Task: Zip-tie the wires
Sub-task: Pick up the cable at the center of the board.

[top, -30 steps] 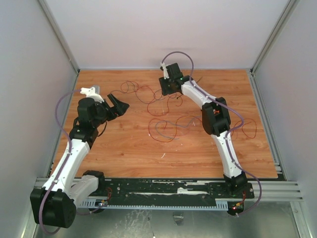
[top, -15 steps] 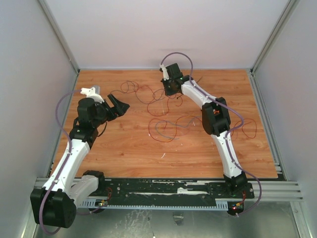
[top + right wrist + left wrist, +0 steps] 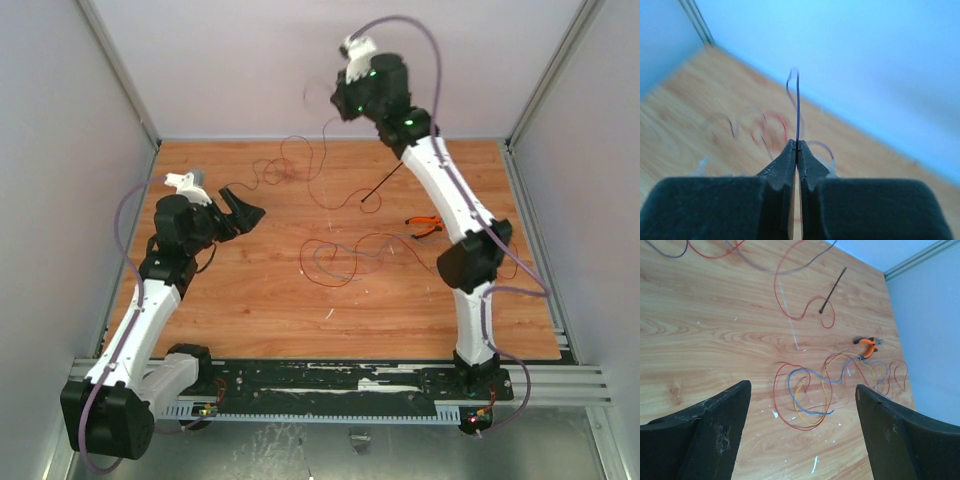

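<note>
I should take the thin dark piece's loop with my left gripper before my right gripper reaches down, because my raised right gripper's thin dark piece trails into the red wires.
The wires lie in two loose groups on the wooden table. One tangle rests in the middle, seen in the left wrist view as red, blue and yellow loops. My right gripper is raised high at the back, shut on a thin dark strand that rises from its tips. More strands trail from it down to the table. The zip tie, a black strip, lies at the back centre. My left gripper hovers open at the left, jaws wide apart and empty.
Orange-handled pliers lie right of centre, also seen in the left wrist view beside the middle tangle. Grey walls enclose the table on the left, back and right. Small white flecks dot the wood.
The right gripper closed on a wire strand at the back of the table and rose high, pulling strands up. The zip tie and pliers now show. The left arm stayed put.
</note>
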Controlling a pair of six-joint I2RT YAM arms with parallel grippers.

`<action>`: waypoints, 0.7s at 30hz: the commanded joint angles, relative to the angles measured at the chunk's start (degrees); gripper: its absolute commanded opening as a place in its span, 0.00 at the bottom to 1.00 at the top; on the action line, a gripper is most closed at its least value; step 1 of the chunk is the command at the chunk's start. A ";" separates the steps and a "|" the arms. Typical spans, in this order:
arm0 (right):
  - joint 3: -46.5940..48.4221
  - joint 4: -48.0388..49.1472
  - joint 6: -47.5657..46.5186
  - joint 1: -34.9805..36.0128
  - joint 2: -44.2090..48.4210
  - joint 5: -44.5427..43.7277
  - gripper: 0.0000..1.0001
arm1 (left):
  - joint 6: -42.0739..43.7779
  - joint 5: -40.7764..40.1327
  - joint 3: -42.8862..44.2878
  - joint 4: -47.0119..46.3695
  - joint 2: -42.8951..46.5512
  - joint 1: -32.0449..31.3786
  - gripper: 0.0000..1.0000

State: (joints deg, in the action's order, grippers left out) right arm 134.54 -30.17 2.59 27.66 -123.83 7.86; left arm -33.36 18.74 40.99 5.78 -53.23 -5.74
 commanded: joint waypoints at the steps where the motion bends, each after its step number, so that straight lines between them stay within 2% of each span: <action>1: 2.03 13.11 0.50 0.26 9.78 4.95 0.00 | 1.69 2.90 5.46 -2.20 -1.34 0.38 0.91; 6: 1.09 19.03 2.43 0.25 14.60 8.10 0.00 | 1.87 4.16 12.27 -3.92 -4.88 0.38 0.91; 9: 0.61 20.13 3.11 0.23 16.09 10.48 0.00 | -1.82 8.19 16.19 -8.39 -7.66 0.38 0.92; 17: -3.48 20.86 3.51 0.25 17.69 12.18 0.00 | -27.95 18.59 21.12 -35.07 -12.71 0.38 0.93; 19: -4.21 21.03 3.64 0.36 17.98 13.65 0.00 | -31.50 19.35 23.59 -39.07 -14.44 0.38 0.93; 21: -4.66 20.61 3.93 0.35 18.18 15.78 0.00 | -31.45 19.82 26.78 -41.23 -16.17 0.38 0.93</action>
State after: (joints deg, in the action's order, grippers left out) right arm 130.63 -9.80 5.28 27.66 -106.43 19.35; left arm -56.25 34.26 61.84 -22.28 -67.46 -5.69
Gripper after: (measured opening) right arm 0.006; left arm 0.929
